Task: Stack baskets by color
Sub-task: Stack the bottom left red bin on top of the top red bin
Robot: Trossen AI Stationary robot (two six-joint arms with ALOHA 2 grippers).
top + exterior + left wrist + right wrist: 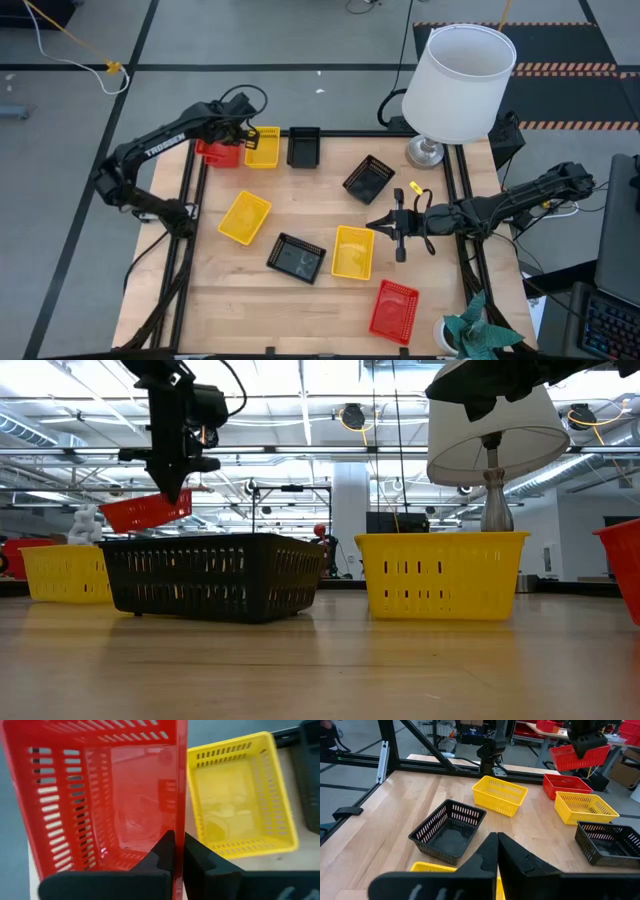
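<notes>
The held red basket hangs open side up above the standing red basket, so I should keep lowering it with my left gripper until it sits inside.
My left gripper is shut on a red basket and holds it in the air over the table's far left corner. Right under it another red basket stands on the table. Next to that stand a yellow basket and a black one. Scattered over the table are a black basket, a yellow one, a black one, a yellow one and a red one. My right gripper hovers shut at the middle right, touching nothing. My left gripper pinches one side wall of the red basket at its rim, one finger inside the basket and the other outside. The fingers slant down from above. The basket hangs tilted below them, clear of the table.
A white lamp stands at the table's far right corner, and a small green plant at the near right corner. Bare wood lies along the near left part of the table.
</notes>
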